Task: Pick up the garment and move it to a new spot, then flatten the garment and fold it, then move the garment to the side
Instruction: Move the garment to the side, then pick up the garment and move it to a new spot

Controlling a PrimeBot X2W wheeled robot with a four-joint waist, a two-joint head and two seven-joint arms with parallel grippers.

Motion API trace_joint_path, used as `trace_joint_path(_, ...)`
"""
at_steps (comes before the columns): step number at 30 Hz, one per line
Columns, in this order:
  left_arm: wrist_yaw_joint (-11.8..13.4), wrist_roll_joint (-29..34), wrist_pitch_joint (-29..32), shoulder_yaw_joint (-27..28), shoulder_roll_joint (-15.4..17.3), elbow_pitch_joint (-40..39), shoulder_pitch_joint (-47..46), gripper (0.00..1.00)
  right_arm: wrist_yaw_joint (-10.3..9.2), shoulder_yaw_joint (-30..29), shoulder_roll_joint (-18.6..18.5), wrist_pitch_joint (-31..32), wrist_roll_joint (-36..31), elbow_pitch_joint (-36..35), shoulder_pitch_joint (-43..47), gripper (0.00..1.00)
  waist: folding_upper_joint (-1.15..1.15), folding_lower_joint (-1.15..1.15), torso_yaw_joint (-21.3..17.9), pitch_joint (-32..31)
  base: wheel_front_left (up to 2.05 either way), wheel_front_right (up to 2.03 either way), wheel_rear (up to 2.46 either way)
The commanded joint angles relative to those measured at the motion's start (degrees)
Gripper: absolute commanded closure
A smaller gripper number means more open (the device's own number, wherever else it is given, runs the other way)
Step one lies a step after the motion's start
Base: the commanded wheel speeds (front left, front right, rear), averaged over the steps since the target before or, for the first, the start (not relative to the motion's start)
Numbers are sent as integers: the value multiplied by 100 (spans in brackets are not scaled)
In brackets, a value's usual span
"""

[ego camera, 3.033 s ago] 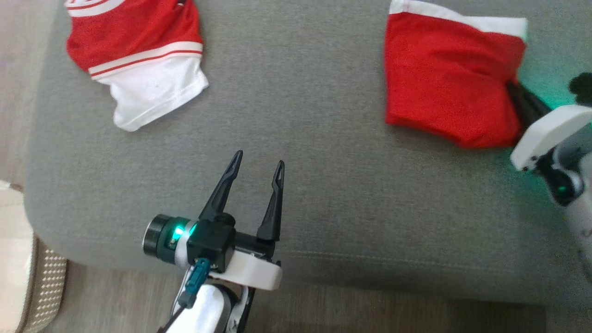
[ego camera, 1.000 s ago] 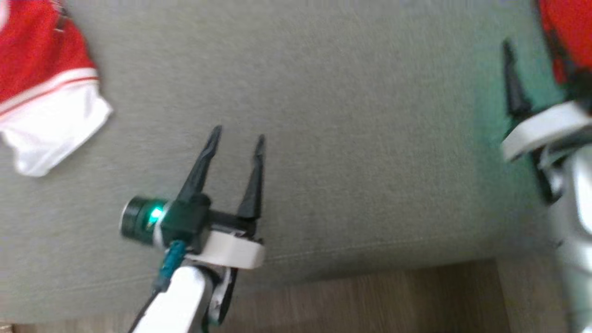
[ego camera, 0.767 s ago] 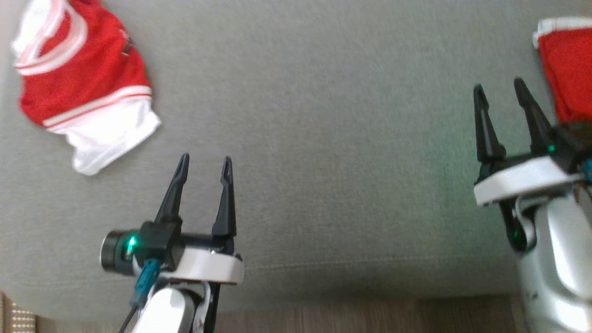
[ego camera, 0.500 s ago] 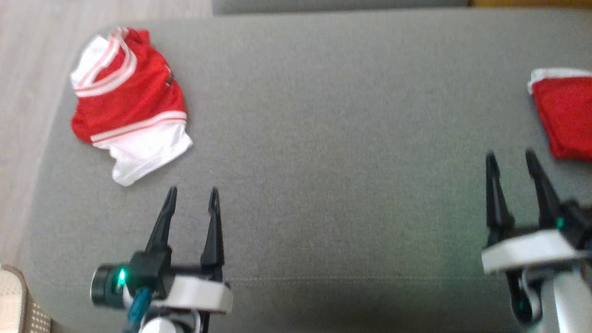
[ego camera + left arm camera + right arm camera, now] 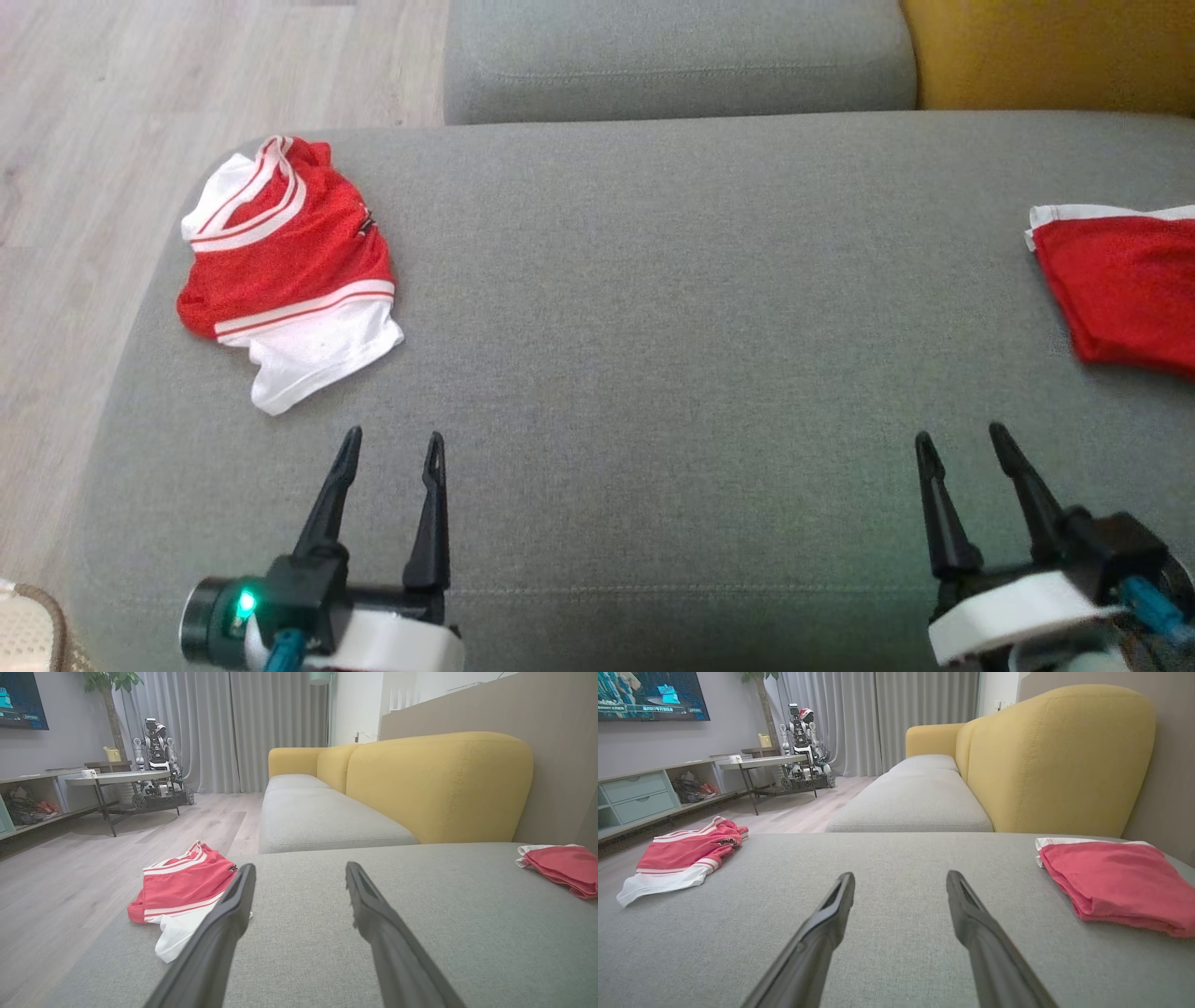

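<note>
I expect the crumpled garment (image 5: 293, 259) to open out long and trail its hidden red hem only once I lift it by a white sleeve, because the body lies bunched (image 5: 293, 278) between the collar and the white sleeve.
A folded red garment (image 5: 1120, 289) with a white band lies flat at the right edge of the grey sofa seat (image 5: 653, 327); it also shows in the left wrist view (image 5: 563, 865) and the right wrist view (image 5: 1111, 877). A crumpled red-and-white garment (image 5: 289, 271) lies at the seat's far left (image 5: 187, 891) (image 5: 686, 851). My left gripper (image 5: 394, 435) stands open near the front edge, nothing between its fingers (image 5: 300, 868). My right gripper (image 5: 960, 432) is open too, below and left of the folded garment, apart from it (image 5: 900, 875).
A yellow backrest (image 5: 1046, 56) rises behind the seat at the right, with another grey cushion (image 5: 672, 56) behind the middle. Wooden floor (image 5: 140, 93) runs along the left. Farther off stand a round table (image 5: 117, 778) and another robot (image 5: 156, 751).
The head camera has swung and tilted up, so more of the sofa shows. My right gripper has left the folded red garment and drawn back to the front edge. It has opened; my left gripper stays open.
</note>
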Motion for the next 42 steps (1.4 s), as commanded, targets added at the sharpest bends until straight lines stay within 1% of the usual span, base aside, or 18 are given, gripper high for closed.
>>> trace_joint_path(1, -58, 79, -31, 223, -42, -179, -88, 0, -2, 146, -49, -52, -11, -199, -57, 0, 0, 1, 5, -40, 0, 0, 0)
trace_joint_path(17, -124, 108, -31, 267, -57, -98, -10, 0, -2, 185, -48, -52, 37, -159, 12, 0, 0, 1, 46, -36, 0, 0, 0)
trace_joint_path(30, -90, 92, -31, 216, -64, -36, -25, 0, -2, 138, -48, -52, 46, -163, 33, 0, 0, 1, 130, -25, 0, 0, 0)
trace_joint_path(37, -33, 85, -31, 206, -65, -51, -35, 0, -2, 136, -48, -52, 50, -156, 83, 0, 0, 1, 394, -13, 0, 0, 0)
trace_joint_path(42, -2, 84, -31, 188, -66, -72, -17, 0, -2, 180, -48, -52, 91, -168, 126, 0, 0, 1, 788, -12, 0, 0, 0)
